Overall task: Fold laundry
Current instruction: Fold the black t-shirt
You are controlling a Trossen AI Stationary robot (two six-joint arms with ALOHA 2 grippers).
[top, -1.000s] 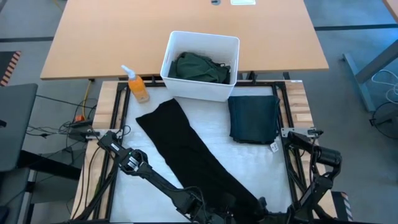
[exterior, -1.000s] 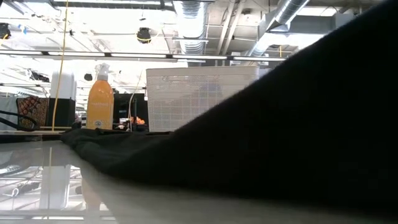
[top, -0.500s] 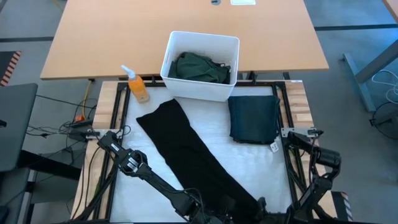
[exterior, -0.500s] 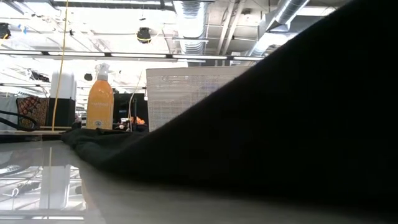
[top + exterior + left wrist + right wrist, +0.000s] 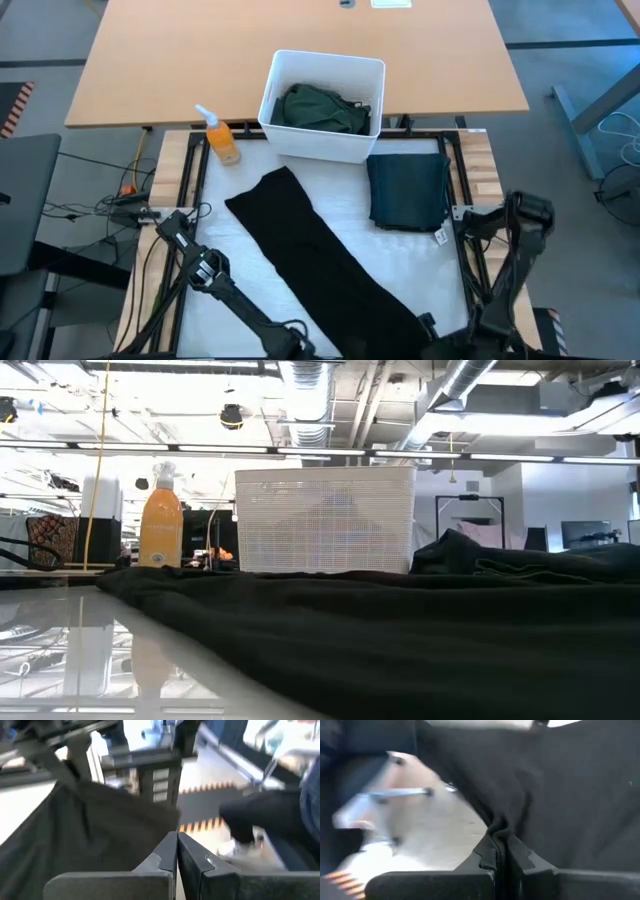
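The trousers' near end (image 5: 390, 345) is past the table's edge, so my left gripper should hold the trousers' middle (image 5: 330, 272) while my right gripper folds that end toward the trousers' far end.
Long black trousers (image 5: 320, 260) lie slantwise on the white table top, from near the orange bottle toward the near right corner. Their near end passes out of the high view at the table's near edge. Both grippers work there, below the high view's edge. My left gripper (image 5: 176, 836) is shut, with nothing between its fingertips and black cloth (image 5: 90, 830) lying beyond them. My right gripper (image 5: 501, 836) is shut on a gathered fold of the same cloth (image 5: 560, 795). In the low view the trousers (image 5: 400, 650) stretch across the foreground. My left gripper is clear of the trousers' near end, with nothing in its shut fingertips. The cloth spreads away from them, off the table. One layer or several, I cannot tell. My right gripper pinches a bunched fold (image 5: 499, 826) of the trousers' near end between its two fingers. Creases run from the pinch into the cloth beyond it.
A white bin (image 5: 322, 105) holding a dark green garment (image 5: 320, 108) stands at the far edge. An orange spray bottle (image 5: 220, 138) is to its left. A folded dark garment (image 5: 408, 190) lies at the far right. A wooden table (image 5: 300, 40) stands beyond.
My right gripper has shut on the cloth, and its arm's elbow has risen. My left arm has drawn back toward the near edge. The trousers' near part, now held up by my right gripper, no longer hides the right side of the low view. Their far end has slid a little toward the near right.
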